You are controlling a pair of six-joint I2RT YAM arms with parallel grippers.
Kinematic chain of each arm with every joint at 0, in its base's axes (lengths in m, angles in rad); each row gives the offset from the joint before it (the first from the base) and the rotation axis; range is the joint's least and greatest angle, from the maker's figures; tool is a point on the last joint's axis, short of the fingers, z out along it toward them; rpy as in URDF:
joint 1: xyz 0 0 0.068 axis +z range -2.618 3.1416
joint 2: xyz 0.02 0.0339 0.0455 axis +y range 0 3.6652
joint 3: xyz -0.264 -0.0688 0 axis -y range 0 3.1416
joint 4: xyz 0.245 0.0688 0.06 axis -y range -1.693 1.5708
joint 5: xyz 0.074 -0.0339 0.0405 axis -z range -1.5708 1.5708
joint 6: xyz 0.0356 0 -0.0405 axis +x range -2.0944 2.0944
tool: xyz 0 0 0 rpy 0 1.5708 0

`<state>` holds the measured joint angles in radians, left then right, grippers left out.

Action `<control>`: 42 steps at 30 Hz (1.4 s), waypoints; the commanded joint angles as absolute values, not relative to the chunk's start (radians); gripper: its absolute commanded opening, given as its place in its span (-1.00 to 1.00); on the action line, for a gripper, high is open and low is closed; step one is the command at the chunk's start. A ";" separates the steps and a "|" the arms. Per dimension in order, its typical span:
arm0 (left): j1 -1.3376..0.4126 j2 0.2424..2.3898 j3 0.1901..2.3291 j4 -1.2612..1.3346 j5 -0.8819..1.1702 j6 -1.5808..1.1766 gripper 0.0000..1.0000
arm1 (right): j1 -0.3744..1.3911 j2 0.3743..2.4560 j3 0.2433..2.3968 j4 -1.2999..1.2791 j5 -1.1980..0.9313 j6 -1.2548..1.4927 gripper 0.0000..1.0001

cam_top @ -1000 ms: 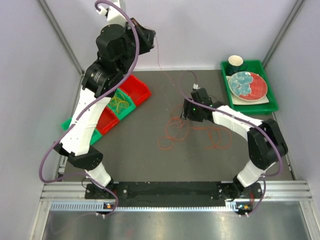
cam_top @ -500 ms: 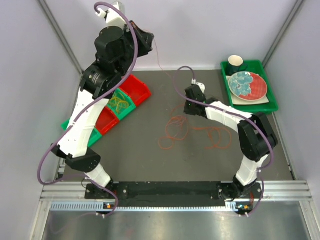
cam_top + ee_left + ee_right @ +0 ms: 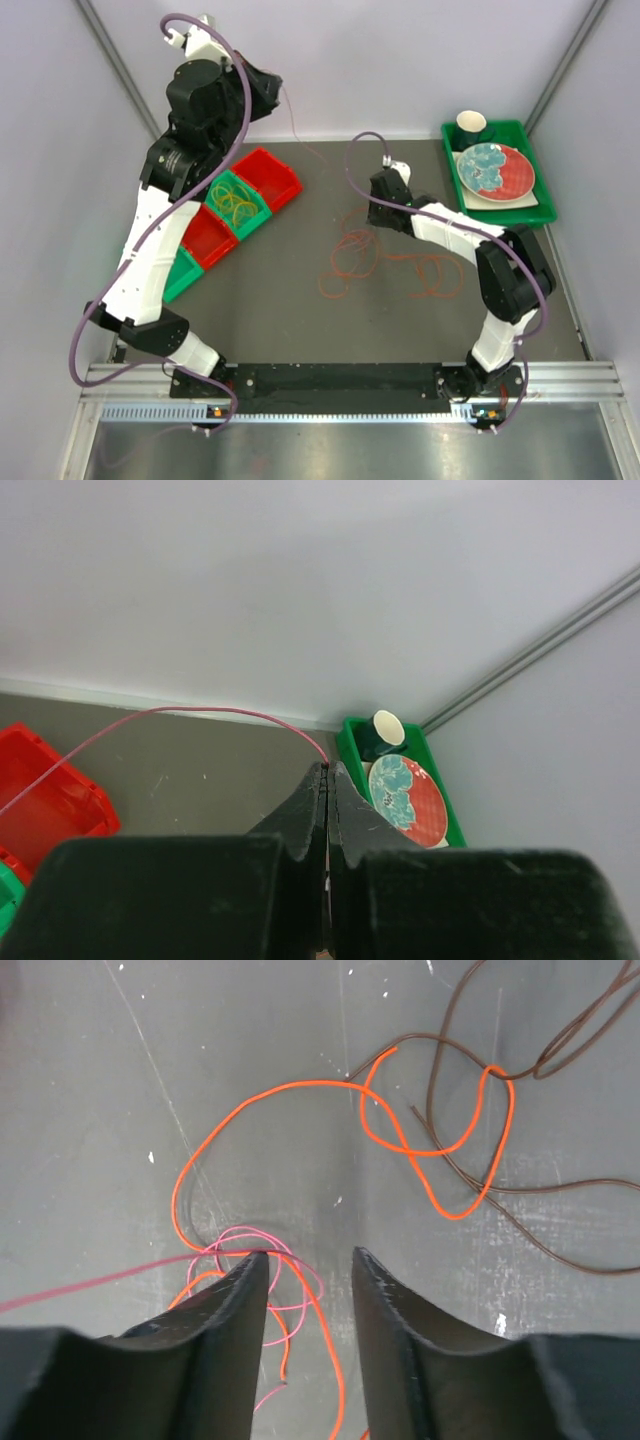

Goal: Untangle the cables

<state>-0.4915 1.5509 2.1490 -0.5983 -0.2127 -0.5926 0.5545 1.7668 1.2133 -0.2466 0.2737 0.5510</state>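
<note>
My left gripper is raised high, and pink loops (image 3: pixel 240 1246) are still wrapped around the orange cable. So my right gripper should take hold of the pink cable (image 3: pixel 172 1261) next to those loops and lift it.
My left gripper (image 3: pixel 265 88) is raised high at the back left, shut on a thin pink cable (image 3: pixel 296 128). In the left wrist view the pink cable (image 3: pixel 200 712) leaves the shut tips (image 3: pixel 328 768) and arcs left. My right gripper (image 3: pixel 310 1255) stands open just above the table over the tangle. Pink loops (image 3: pixel 300 1282) and an orange cable (image 3: pixel 300 1085) lie under its left finger (image 3: pixel 235 1300); nothing sits between the fingers. A dark brown cable (image 3: pixel 560 1040) curls at the upper right. In the top view, orange loops (image 3: pixel 350 262) (image 3: pixel 435 275) lie mid-table below the right gripper (image 3: pixel 372 220).
Red and green bins (image 3: pixel 275 180) stand at the left, one green bin holding yellow cables (image 3: pixel 236 203). A green tray (image 3: pixel 545 212) at the back right carries a patterned plate (image 3: pixel 497 170) and a dark cup (image 3: pixel 472 126). Grey walls enclose the table.
My left arm has swung left and slightly to the front with the pink cable, uncovering more of the bins. My right wrist moved toward the back less than a second ago and has since stayed put.
</note>
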 commanded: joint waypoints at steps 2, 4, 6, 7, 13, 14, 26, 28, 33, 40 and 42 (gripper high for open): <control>-0.482 1.519 2.145 -0.552 -0.163 -0.612 -1.00 | 0.561 1.828 1.267 -0.216 0.252 0.554 -0.20; -0.476 1.516 2.143 -0.551 -0.155 -0.615 -1.00 | 0.560 1.841 1.270 -0.207 0.238 0.557 -0.29; -0.468 1.508 2.137 -0.548 -0.152 -0.620 -1.00 | 0.560 1.859 1.276 -0.198 0.242 0.560 -0.53; -0.466 1.505 2.135 -0.545 -0.149 -0.623 -1.00 | 0.560 1.867 1.281 -0.199 0.247 0.560 -0.64; -0.440 1.494 2.097 -0.551 -0.152 -0.620 -1.00 | 0.561 1.798 1.287 -0.224 0.330 0.540 -1.00; -0.434 1.491 2.064 -0.548 -0.143 -0.624 -1.00 | 0.560 1.774 1.287 -0.225 0.339 0.520 -1.00; -0.278 1.546 1.746 -0.456 0.027 -0.713 -1.00 | 0.560 1.418 1.566 -0.362 0.350 0.362 -1.00; -0.275 1.560 1.723 -0.439 0.044 -0.719 -1.00 | 0.561 1.401 1.639 -0.388 0.327 0.350 -1.00; -0.273 1.600 1.671 -0.413 0.078 -0.722 -1.00 | 0.561 1.397 1.935 -0.483 0.241 0.307 -1.00; -0.273 1.612 1.626 -0.393 0.084 -0.724 -1.00 | 0.561 1.404 2.028 -0.491 0.195 0.327 -1.00; -0.273 1.609 1.608 -0.388 0.083 -0.721 -1.00 | 0.561 1.387 1.887 -0.457 0.187 0.359 -1.00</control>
<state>-0.2745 1.6260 1.6321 -0.4595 0.0692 -0.7166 0.5545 1.3853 2.0243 -0.4381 0.2260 0.3340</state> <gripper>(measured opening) 0.009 0.007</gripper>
